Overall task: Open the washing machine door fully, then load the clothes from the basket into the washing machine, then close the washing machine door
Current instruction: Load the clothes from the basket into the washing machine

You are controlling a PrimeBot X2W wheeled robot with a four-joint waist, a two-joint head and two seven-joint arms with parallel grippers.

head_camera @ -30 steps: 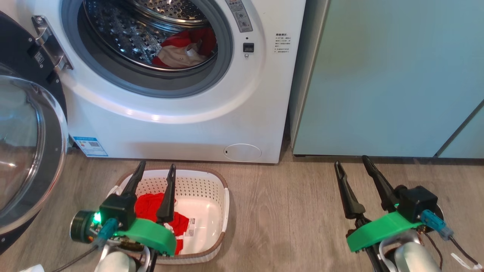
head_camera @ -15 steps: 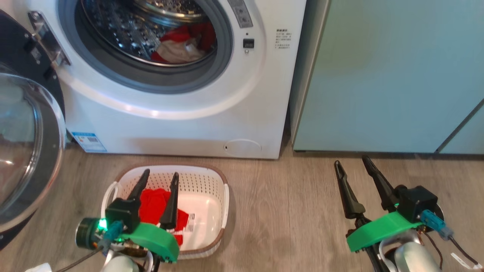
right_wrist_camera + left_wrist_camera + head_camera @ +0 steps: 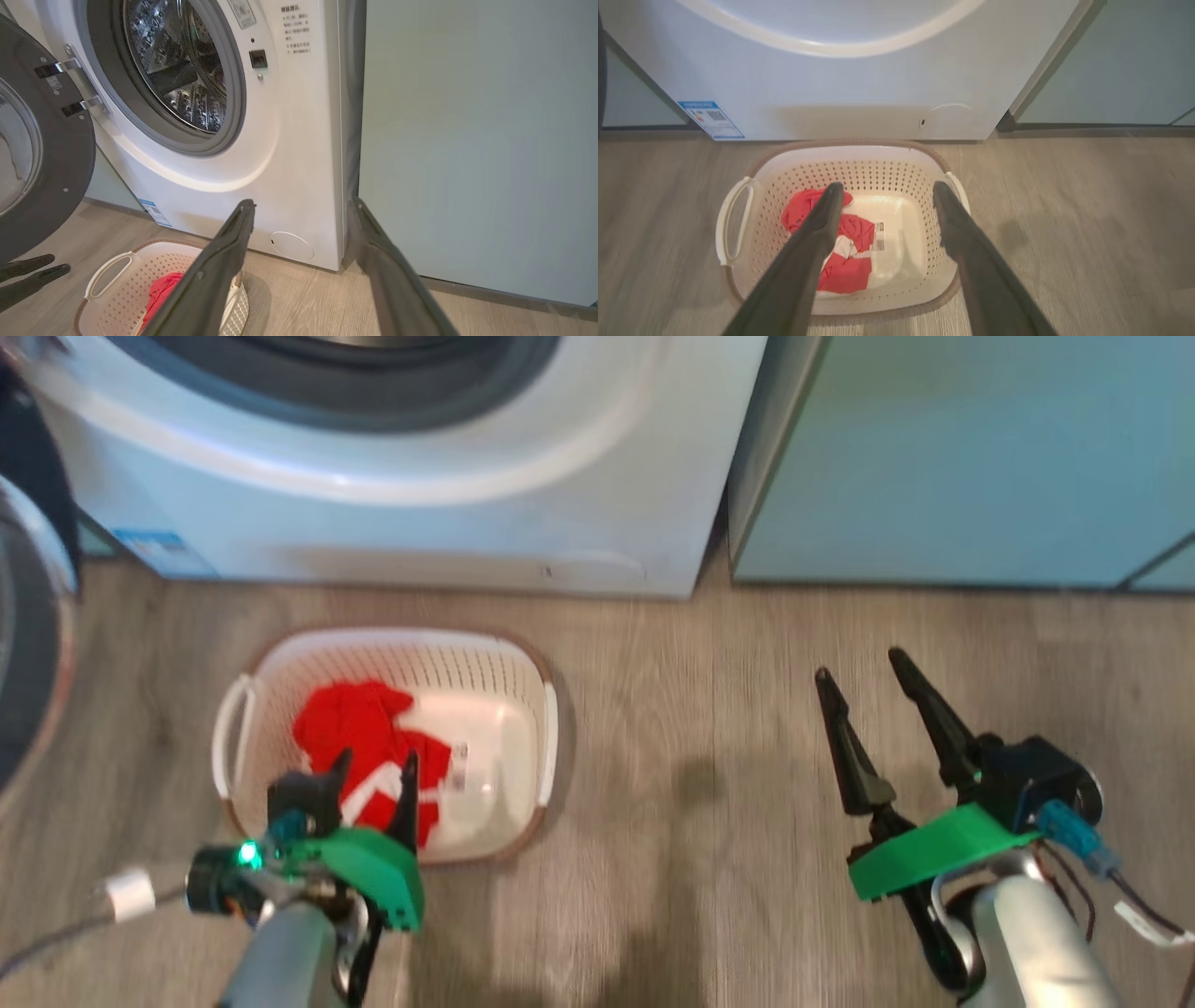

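My gripper will lift the red clothes (image 3: 356,722) all together and leave the basket empty, because they lie in a small, joined heap (image 3: 386,749).
The cream basket (image 3: 523,658) stands on the floor in front of the white washing machine (image 3: 420,523). Red clothes (image 3: 359,733) with white patches lie in its left half. My left gripper (image 3: 375,763) is open above the basket's near side, its tips over the clothes and holding nothing. In the left wrist view, that gripper (image 3: 888,186) frames the basket (image 3: 859,156) and the clothes (image 3: 850,261). My right gripper (image 3: 859,667) is open and empty over bare floor to the right. The washing machine door (image 3: 46,186) is swung open to the left, baring the drum (image 3: 177,70).
Pale teal cabinets (image 3: 962,457) stand right of the washer, reaching the floor. The open door's black rim (image 3: 28,644) juts out at the left edge. Wooden floor (image 3: 691,756) lies between the basket and my right gripper. A white plug and cable (image 3: 126,893) hang by my left arm.
The head camera has tipped down, so the drum has left its picture. Against the basket, my left gripper's tips have drawn back from the far rim to over the clothes. Both grippers remain open.
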